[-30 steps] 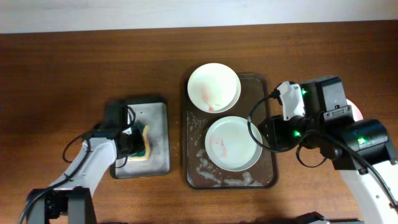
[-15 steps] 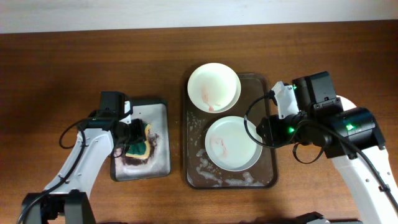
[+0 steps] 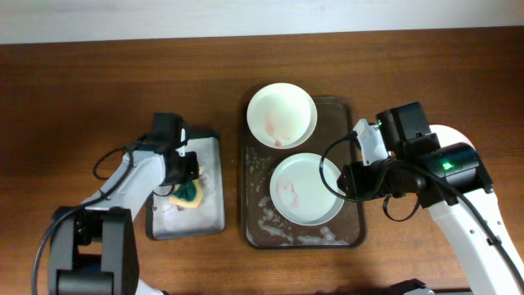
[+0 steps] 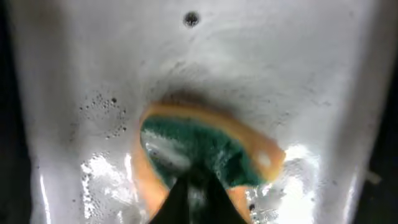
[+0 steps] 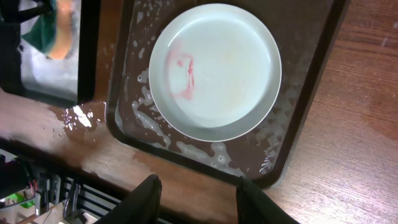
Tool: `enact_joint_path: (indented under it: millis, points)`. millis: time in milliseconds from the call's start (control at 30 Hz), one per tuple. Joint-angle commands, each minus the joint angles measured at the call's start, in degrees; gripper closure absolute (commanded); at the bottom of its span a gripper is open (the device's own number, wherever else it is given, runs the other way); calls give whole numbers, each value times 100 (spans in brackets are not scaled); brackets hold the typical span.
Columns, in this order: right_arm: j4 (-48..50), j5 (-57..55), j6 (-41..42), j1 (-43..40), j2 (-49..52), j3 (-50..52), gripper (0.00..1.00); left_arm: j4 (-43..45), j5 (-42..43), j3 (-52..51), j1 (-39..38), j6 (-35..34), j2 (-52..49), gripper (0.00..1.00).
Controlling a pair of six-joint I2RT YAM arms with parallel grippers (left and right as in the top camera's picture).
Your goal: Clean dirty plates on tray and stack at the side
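The pale grey-green plate (image 3: 304, 190) is sitting loose on the soapy brown tray, so my right gripper should hold the plate's rim (image 3: 340, 192) tight before my left gripper scrubs the smears.
More than two plates show. A white plate (image 3: 281, 115) with a red smear lies at the far end of the dark brown tray (image 3: 257, 215), overhanging its rim. A pale grey-green plate (image 3: 306, 188) with red smears lies in the tray's middle; it also shows in the right wrist view (image 5: 217, 68). A third plate is partly hidden behind my right arm. My right gripper (image 5: 199, 200) is open and empty, above the tray's right rim (image 5: 298, 118) beside this plate. My left gripper (image 4: 194, 202) is shut on the green-yellow sponge (image 4: 205, 146) and presses it into the wet grey metal tray (image 4: 280, 62).
The grey metal tray (image 3: 210, 215) stands left of the brown tray, with the sponge (image 3: 190, 195) in it. Soapy foam and water cover the brown tray's floor. Water is spilled on the wood (image 5: 78, 118) between the trays. The table's far edge is near the white plate.
My left gripper has stayed low in the metal tray and shifted right over it. My right arm has moved slightly down, staying at the tray's right rim.
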State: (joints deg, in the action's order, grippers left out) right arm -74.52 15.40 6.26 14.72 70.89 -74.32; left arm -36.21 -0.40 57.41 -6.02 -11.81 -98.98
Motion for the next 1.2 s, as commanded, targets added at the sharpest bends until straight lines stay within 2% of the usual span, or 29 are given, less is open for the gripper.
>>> enact_joint_path:
  millis: [0, 67, 133, 233, 333, 367, 433, 533, 633, 800, 900, 967, 1167]
  points:
    - [17, 52, 15, 33, -2, 42, 59, -890, 168, 752, -59, -7, -140, 56]
    - [17, 50, 15, 33, -2, 42, 59, -1314, 275, 1005, -59, -7, -140, 49]
    - [20, 50, 15, 33, -2, 42, 59, -1545, 461, 977, -59, -4, -153, 48]
    - [15, 50, 15, 33, -2, 44, 59, -1421, 459, 721, -79, -7, -164, 60]
    - [17, 50, 15, 33, -2, 46, 58, -599, 299, -142, -192, -9, -164, 63]
    - [20, 50, 15, 33, -2, 57, 59, -291, 299, -422, -192, -7, -164, 79]
    - [66, 48, 15, 33, -2, 131, 59, -26, 299, -621, -192, -7, -164, 100]
    - [459, 44, 22, 31, 0, 549, 59, -407, 321, -282, -192, -7, -162, 100]
    - [938, -599, 682, 26, 0, 922, 71, -1311, 328, 625, -197, -7, -155, 100]
    - [1709, -1097, 815, -13, 391, 1443, 70, -2352, 732, 2159, -433, -2, -42, 100]
    - [2028, -1016, 675, -260, 1373, 1447, 71, -2474, 1073, 2555, -686, -2, 111, 100]
    - [2212, -616, 273, -444, 2039, 1447, 70, -2470, 1117, 2559, -896, -4, 186, 100]
    - [2640, -487, 186, -909, 3106, 1449, 72, -2328, 1117, 2551, -1609, -9, 181, 100]
